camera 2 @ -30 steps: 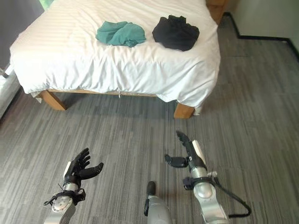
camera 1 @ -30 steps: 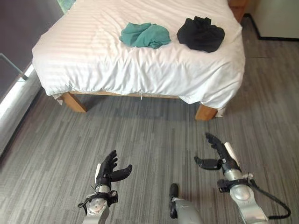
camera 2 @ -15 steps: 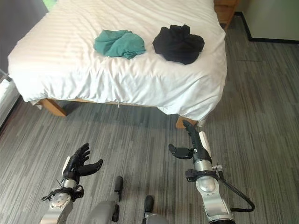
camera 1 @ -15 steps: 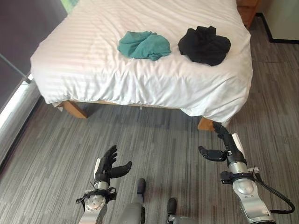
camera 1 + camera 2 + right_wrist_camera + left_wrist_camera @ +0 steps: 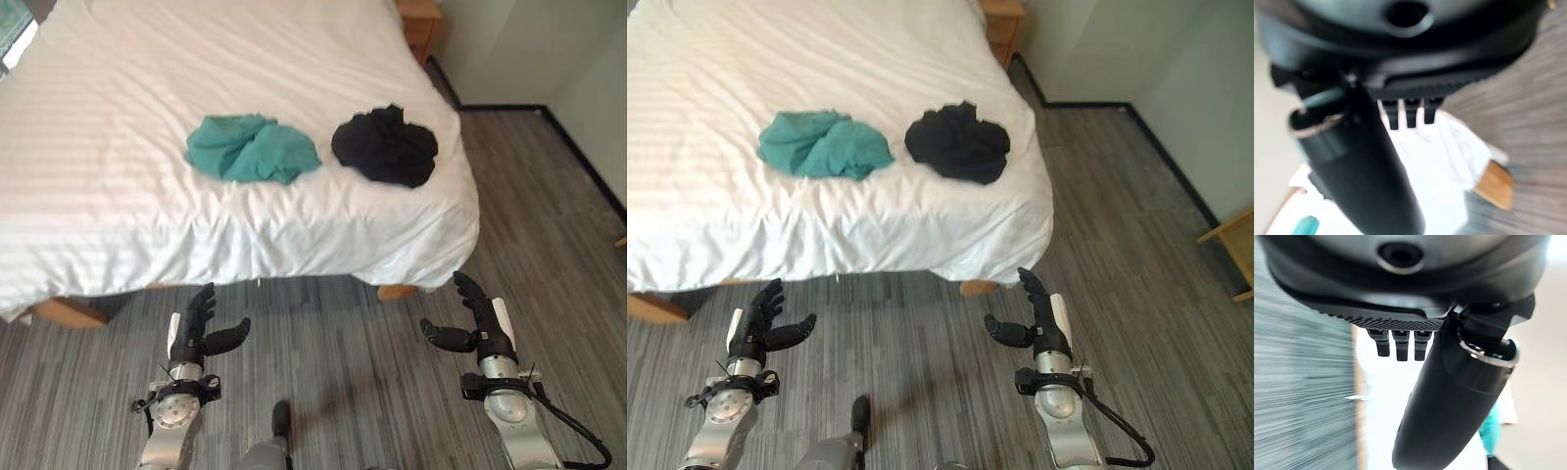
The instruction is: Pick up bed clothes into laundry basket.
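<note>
The black garment [image 5: 385, 149] is heaped up in loose folds [image 5: 393, 121], so it will fall open into a long, limp drape when the robot lifts it high.
A crumpled teal garment [image 5: 252, 148] and a bunched black garment [image 5: 386, 149] lie side by side on the white bed [image 5: 118, 196], near its front right corner. My left hand [image 5: 199, 333] hangs over the floor just before the bed's front edge, open with fingers straight, holding nothing. My right hand [image 5: 480, 322] is level with it, below the bed's front right corner, also open and holding nothing. In the left wrist view a strip of the teal garment [image 5: 1493, 433] shows past the thumb [image 5: 1449, 401].
Grey plank floor [image 5: 549, 225] runs before and to the right of the bed. A wooden bed leg [image 5: 396, 292] stands under the front right corner, another [image 5: 61, 311] at the left. A wooden nightstand [image 5: 419, 22] stands at the far right, and a wooden furniture corner [image 5: 1232, 245] by the right wall.
The camera has moved closer to the bed and swung right, so the bed now stands nearer. Both hands stay open and raised, now at the bed's front edge.
</note>
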